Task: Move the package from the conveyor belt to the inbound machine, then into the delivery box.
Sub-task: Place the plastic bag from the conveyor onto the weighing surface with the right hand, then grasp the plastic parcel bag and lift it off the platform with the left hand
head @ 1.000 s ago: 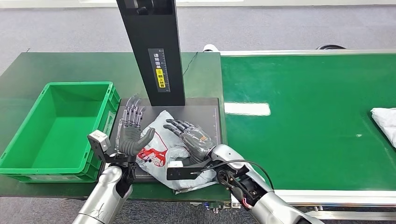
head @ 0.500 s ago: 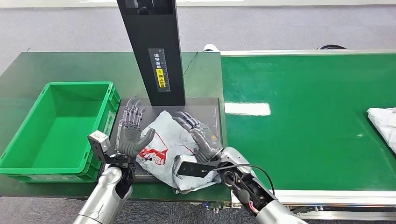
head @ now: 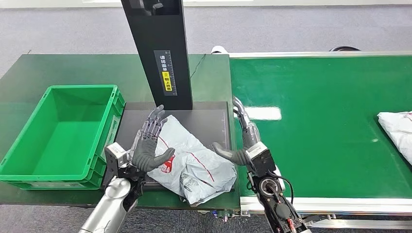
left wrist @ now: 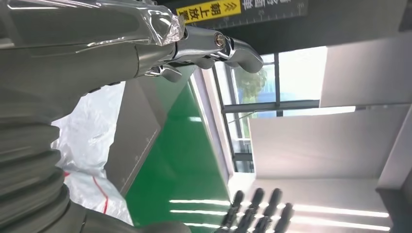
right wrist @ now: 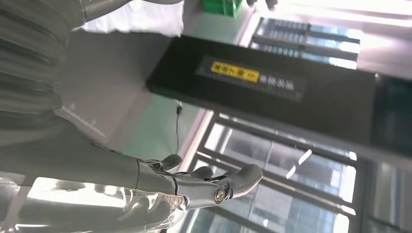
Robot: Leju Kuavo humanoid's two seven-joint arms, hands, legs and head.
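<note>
My left gripper will bunch up the grey-white package (head: 199, 158) when I lift it, and the package will fold over with drooping ends, since loose wrinkles (head: 188, 175) cross it.
A grey-white plastic package (head: 194, 162) with red markings lies crumpled on the dark plate (head: 204, 119) of the inbound machine, overhanging the plate's near edge. My left hand (head: 150, 145) stands upright at the package's left end, fingers spread, holding nothing. My right hand (head: 244, 141) is raised at the plate's right edge, fingers apart and pointing up, clear of the package. The package (left wrist: 92, 141) also shows as white plastic past my left hand in the left wrist view, and the package (right wrist: 141, 14) lies behind my right hand in the right wrist view.
The green delivery box (head: 29, 160) sits left of the plate. The machine's black column (head: 158, 48) with a yellow label rises behind the plate. The green conveyor belt (head: 316, 121) runs to the right, carrying another white package (head: 396, 128) at its right edge.
My right hand has lifted off the package and swung right to the plate's edge. My left hand has shifted right, closer to the package. The package on the belt has crept left.
</note>
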